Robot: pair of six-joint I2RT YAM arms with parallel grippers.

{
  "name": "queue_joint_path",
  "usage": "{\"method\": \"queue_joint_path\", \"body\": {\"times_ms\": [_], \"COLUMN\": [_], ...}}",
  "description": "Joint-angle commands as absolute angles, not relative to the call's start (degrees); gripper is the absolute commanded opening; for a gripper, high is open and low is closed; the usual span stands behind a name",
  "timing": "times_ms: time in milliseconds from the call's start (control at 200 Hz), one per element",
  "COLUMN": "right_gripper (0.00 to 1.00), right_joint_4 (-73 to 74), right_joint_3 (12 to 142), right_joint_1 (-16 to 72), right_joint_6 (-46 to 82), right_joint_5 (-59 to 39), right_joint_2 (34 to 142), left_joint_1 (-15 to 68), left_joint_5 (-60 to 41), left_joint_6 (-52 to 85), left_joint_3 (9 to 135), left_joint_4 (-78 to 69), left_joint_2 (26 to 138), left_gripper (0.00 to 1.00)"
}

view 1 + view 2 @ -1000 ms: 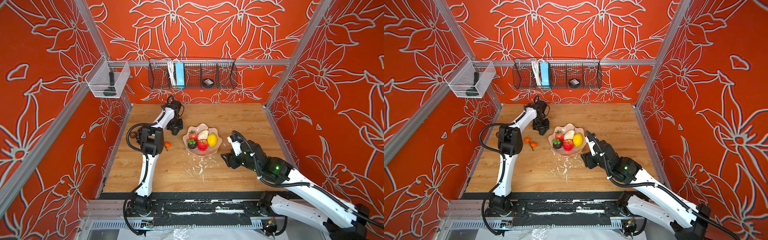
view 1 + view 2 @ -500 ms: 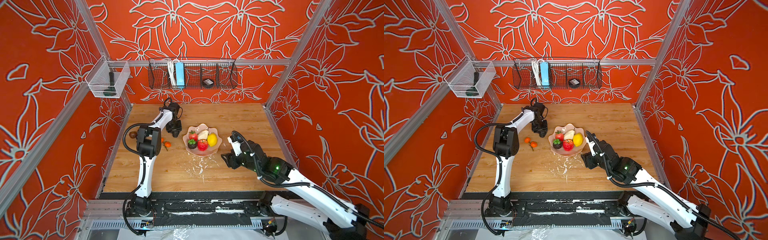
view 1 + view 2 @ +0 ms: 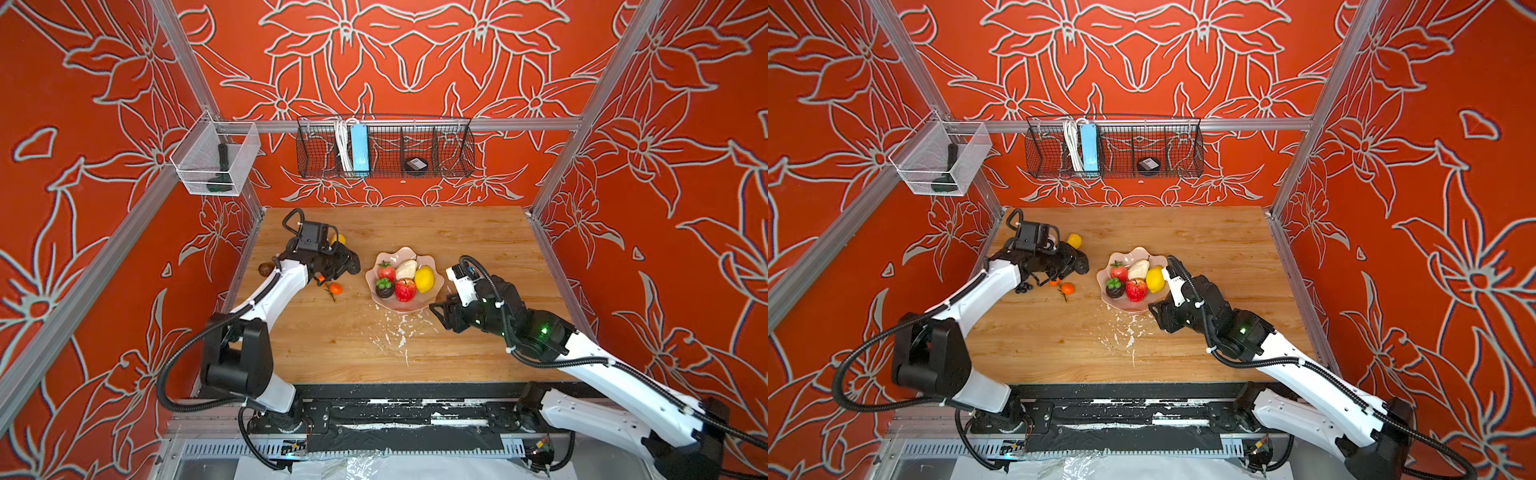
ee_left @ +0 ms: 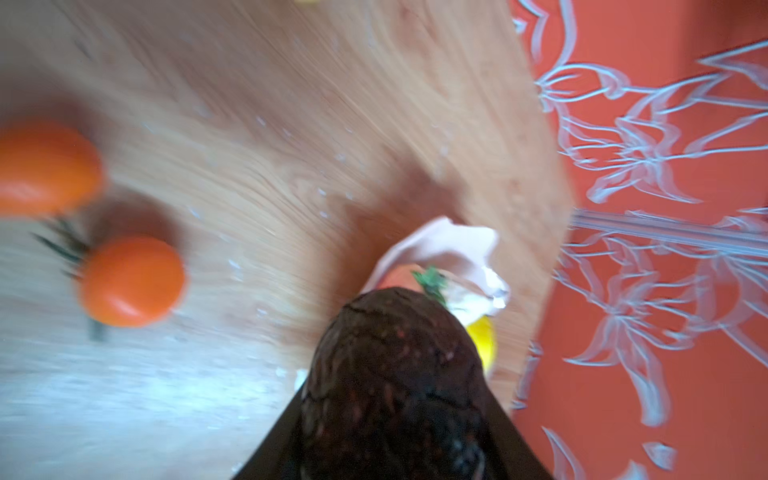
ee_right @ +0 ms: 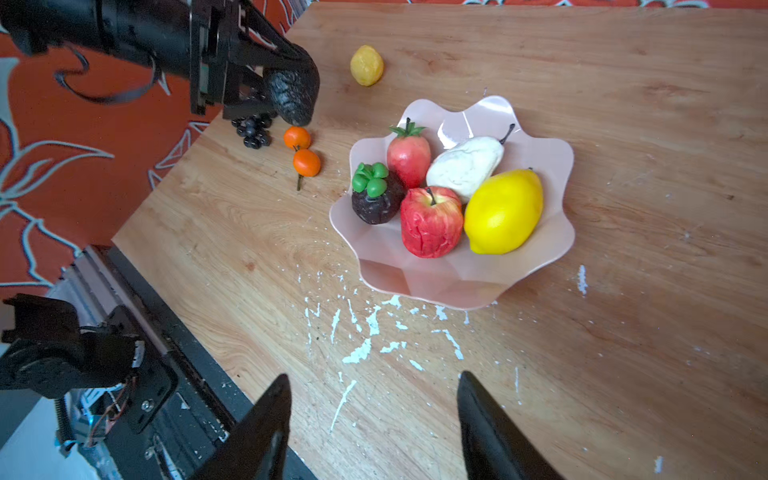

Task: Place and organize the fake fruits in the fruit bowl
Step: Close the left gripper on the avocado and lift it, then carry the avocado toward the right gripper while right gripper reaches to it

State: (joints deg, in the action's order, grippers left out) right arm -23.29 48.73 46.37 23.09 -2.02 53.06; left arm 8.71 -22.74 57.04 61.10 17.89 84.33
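My open right gripper is moving toward the dark avocado's loose end [image 3: 353, 263], which juts clear of my left gripper, and should continue until its fingers close around it.
The pale pink fruit bowl [image 3: 436, 286] [image 3: 1105, 300] [image 5: 457, 286] sits mid-table and holds a strawberry [image 5: 409, 156], a pale pear [image 5: 465, 166], a lemon [image 5: 503, 212], an apple [image 5: 430, 226] and a dark green-topped fruit [image 5: 376, 199]. My left gripper [image 3: 349, 266] [image 3: 1079, 266] is shut on a dark avocado [image 4: 395, 374] [image 5: 293, 97], just left of the bowl and above the table. Two small oranges [image 3: 335, 288] [image 5: 306, 162], black grapes [image 3: 1025, 287] [image 5: 251, 131], a small yellow fruit [image 3: 338, 239] [image 5: 366, 65] and a brown fruit [image 3: 264, 269] lie on the wood. My right gripper [image 5: 372, 380] [image 3: 440, 311] is open and empty, near the bowl's front right.
White flecks [image 3: 399, 332] mark the wood in front of the bowl. A black wire basket [image 3: 384, 145] hangs on the back wall and a clear mesh box [image 3: 216, 162] on the left rail. Orange walls close in the table on three sides.
The left jaws have closed on the avocado. The left arm's elbow has swung toward the front edge. The right arm has moved slightly left, toward the bowl.
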Motion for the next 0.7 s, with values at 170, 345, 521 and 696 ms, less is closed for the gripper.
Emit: {"method": "queue_joint_path", "body": {"times_ms": [170, 345, 521, 696], "right_gripper": [0.64, 0.67, 0.67, 0.66], "right_joint_4": [-10.8, -3.6, 2.5, 10.3], "right_joint_3": [46.8, 44.8, 44.4, 43.5], "right_joint_1": [47.9, 48.5, 50.3, 50.9], "right_joint_6": [28.3, 29.8, 28.8, 29.6], "right_joint_5": [-4.6, -6.6, -6.4, -7.7], "right_joint_2": [55.0, 58.4, 62.8, 65.7], "left_joint_1": [21.7, 27.1, 30.5, 32.7], "left_joint_5": [-22.1, -13.8, -7.8, -7.2], "left_joint_6": [81.3, 89.0, 91.7, 93.5], "left_joint_3": [48.5, 42.3, 41.2, 41.2], "left_joint_4": [0.2, -3.8, -2.3, -3.7], "left_joint_2": [73.0, 66.6, 63.1, 62.9], "left_gripper": [0.46, 0.44, 0.42, 0.42]}}
